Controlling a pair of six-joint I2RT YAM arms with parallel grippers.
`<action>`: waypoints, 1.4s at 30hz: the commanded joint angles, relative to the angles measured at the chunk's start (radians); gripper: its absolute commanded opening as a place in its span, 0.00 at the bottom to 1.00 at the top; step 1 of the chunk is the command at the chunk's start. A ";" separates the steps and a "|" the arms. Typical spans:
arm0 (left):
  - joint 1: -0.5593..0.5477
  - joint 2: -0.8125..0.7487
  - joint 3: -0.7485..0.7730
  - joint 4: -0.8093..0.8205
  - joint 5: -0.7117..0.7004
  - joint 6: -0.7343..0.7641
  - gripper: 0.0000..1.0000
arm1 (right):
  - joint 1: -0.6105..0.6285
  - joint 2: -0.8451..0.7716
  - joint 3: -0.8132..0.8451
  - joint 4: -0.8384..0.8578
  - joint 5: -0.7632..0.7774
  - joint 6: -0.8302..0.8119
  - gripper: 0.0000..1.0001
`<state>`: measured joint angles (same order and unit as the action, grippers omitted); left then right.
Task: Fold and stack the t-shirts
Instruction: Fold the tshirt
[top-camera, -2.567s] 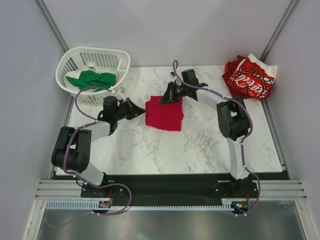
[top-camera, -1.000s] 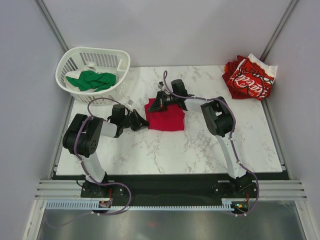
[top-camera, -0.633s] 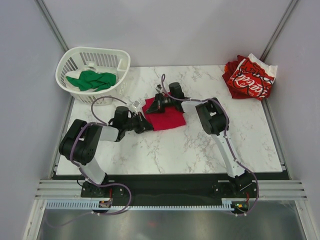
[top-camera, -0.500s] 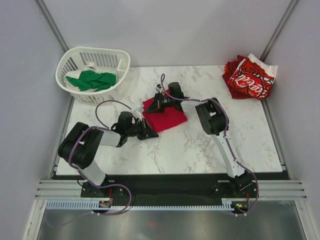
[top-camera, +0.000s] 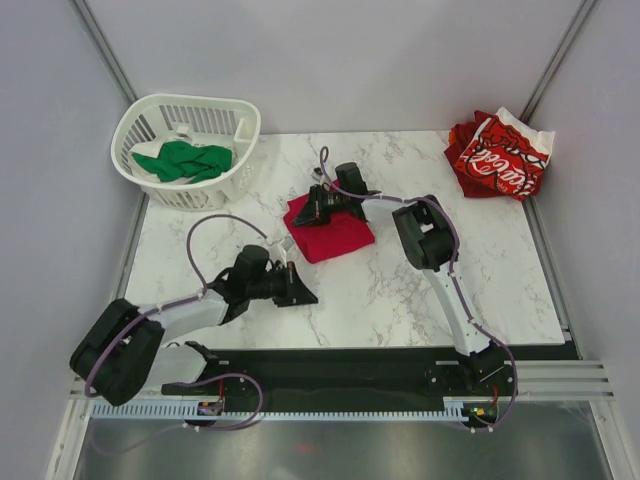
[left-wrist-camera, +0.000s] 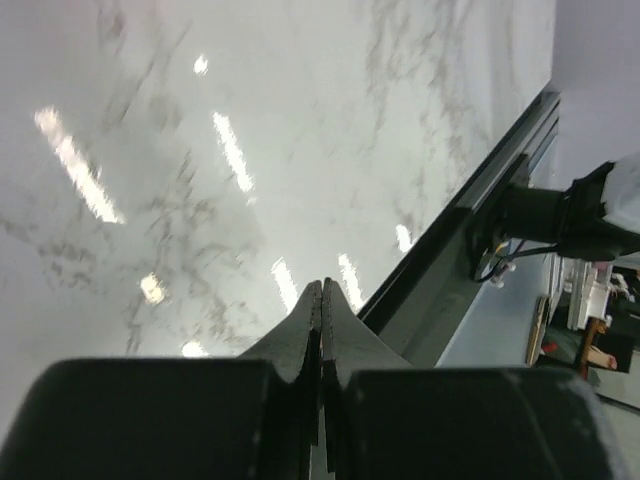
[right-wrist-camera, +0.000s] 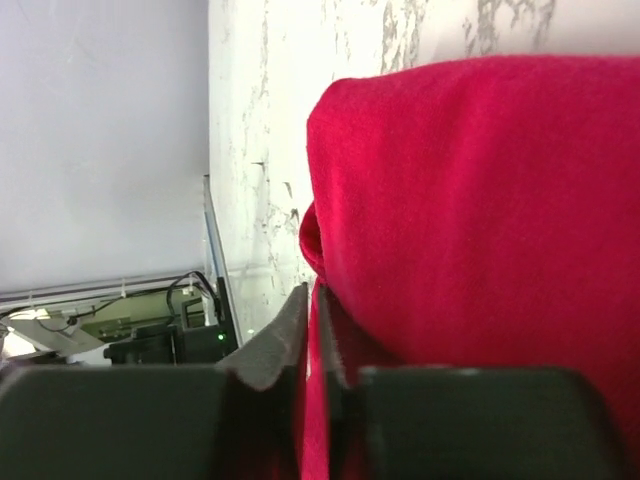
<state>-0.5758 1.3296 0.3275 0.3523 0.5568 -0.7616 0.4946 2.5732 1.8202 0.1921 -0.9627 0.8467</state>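
Observation:
The folded crimson t-shirt (top-camera: 340, 238) lies at a slant and the robot's left gripper is away from it, so the left gripper should move to its near corner (top-camera: 313, 258) and help straighten the t-shirt before stacking.
A folded crimson t-shirt (top-camera: 338, 232) lies at the middle of the marble table (top-camera: 420, 290). My right gripper (top-camera: 312, 211) rests at its back-left corner. In the right wrist view the jaws (right-wrist-camera: 312, 296) stand nearly together with a layer of the red cloth (right-wrist-camera: 480, 190) between them. Well apart from the shirt, my left gripper (top-camera: 303, 297) lies low over bare marble near the front; its fingers (left-wrist-camera: 322, 290) are pressed shut on nothing. A red-and-white t-shirt (top-camera: 500, 155) with script lettering lies crumpled at the back right corner. A green t-shirt (top-camera: 185, 160) sits in the basket.
The white slatted basket (top-camera: 190, 101) stands at the back left corner. Grey walls close in the table on three sides. A black rail (top-camera: 340, 362) runs along the near edge, by the arm bases.
My left arm has drawn back from the crimson shirt toward the near edge. The shirt has turned slightly and shifted. My right gripper has come down to the shirt's back-left corner.

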 joint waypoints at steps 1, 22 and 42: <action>-0.015 -0.174 0.175 -0.280 -0.164 0.100 0.02 | -0.014 -0.050 -0.027 -0.121 0.053 -0.112 0.18; -0.024 0.275 0.705 -0.360 -0.362 0.262 0.02 | -0.278 -0.630 -0.634 -0.148 0.179 -0.236 0.50; 0.020 0.318 0.381 -0.250 -0.388 0.153 0.02 | -0.327 -0.496 -0.915 -0.042 0.317 -0.190 0.29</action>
<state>-0.5865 1.6707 0.7658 0.1333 0.1692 -0.5785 0.1726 2.0476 1.0080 0.2138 -0.8055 0.6983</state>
